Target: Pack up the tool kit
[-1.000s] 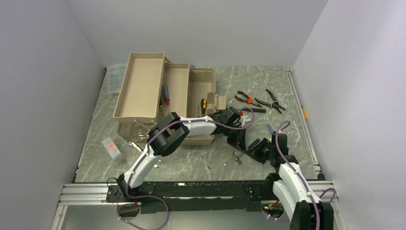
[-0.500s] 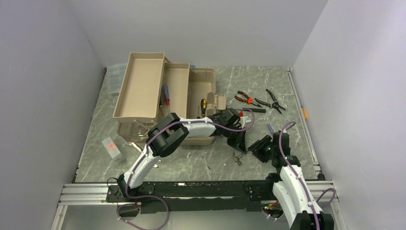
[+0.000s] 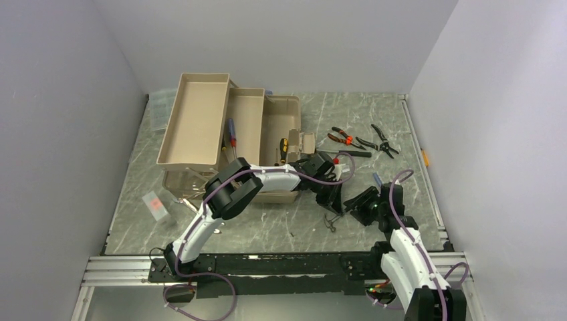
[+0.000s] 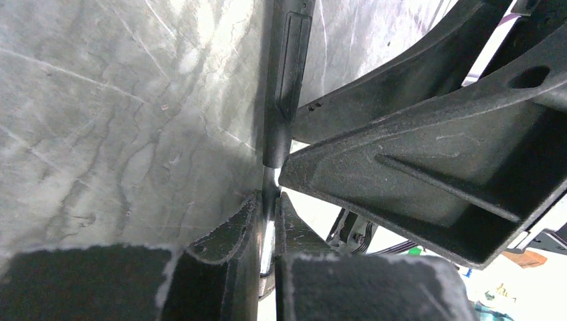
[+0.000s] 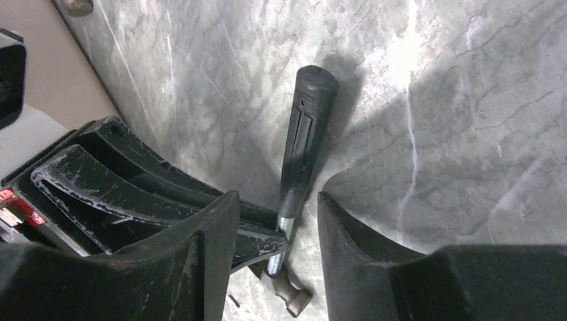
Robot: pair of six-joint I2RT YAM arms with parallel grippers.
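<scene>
The hammer's steel handle is held firmly in my left gripper. My right gripper should take hold of the black grip's lower end before my left gripper opens and moves away.
The tan toolbox stands open at the back left, its fold-out trays spread to the left. A hammer with a black grip and a steel shaft lies low over the table in front of the box, with its head nearest me. My left gripper is shut on the steel shaft just below the grip. My right gripper is open, one finger on each side of the hammer and right beside the left fingers. The right gripper also shows in the top view.
Orange-black pliers and black pliers lie right of the box, with a black bar near them. A screwdriver lies in the box. A clear organiser is at the back left. A small clear case lies at the front left.
My right gripper has shifted slightly away from the table's near edge and closer to the hammer. My left gripper has stayed shut on the hammer's shaft.
</scene>
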